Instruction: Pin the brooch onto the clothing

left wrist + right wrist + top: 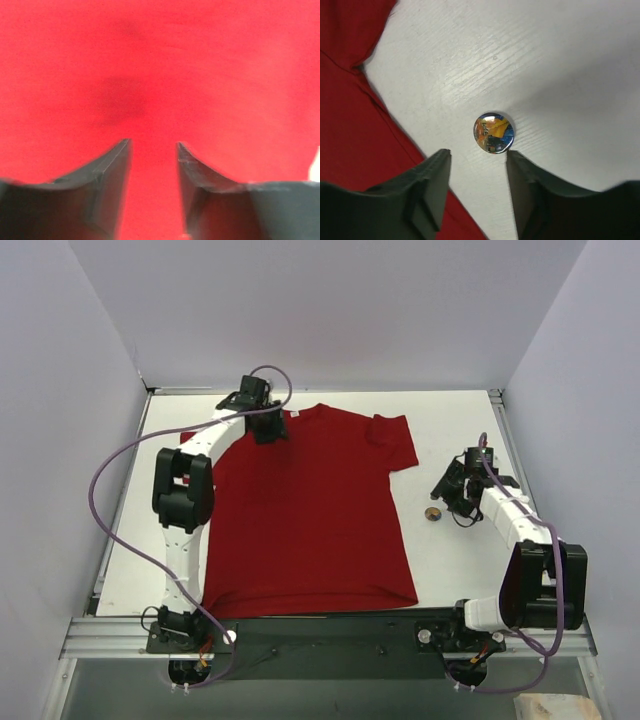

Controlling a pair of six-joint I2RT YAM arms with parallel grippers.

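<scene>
My right gripper is facing the spot where the brooch lies flat and loose (433, 513), so next my left gripper steadies its shirt-side edge (426, 513) while my right gripper tips the brooch up.
The red T-shirt (310, 505) lies flat on the white table, neck toward the back. The tiny round brooch (434, 513), orange-yellow and dark blue, lies on the bare table just right of the shirt's right edge. My right gripper (447, 502) is open and empty, just right of the brooch. In the right wrist view the brooch (493, 132) lies just beyond my open right gripper (478, 151), near the right fingertip, with the shirt's edge (355, 125) at the left. My left gripper (268, 430) is open, low over the shirt near the collar. The left wrist view shows only red cloth (165, 75) around the open left gripper (153, 143).
The white table (450, 430) has grey walls on three sides. A metal rail (330, 625) with the arm bases runs along the near edge. The shirt's right sleeve (395, 440) reaches toward the right arm.
</scene>
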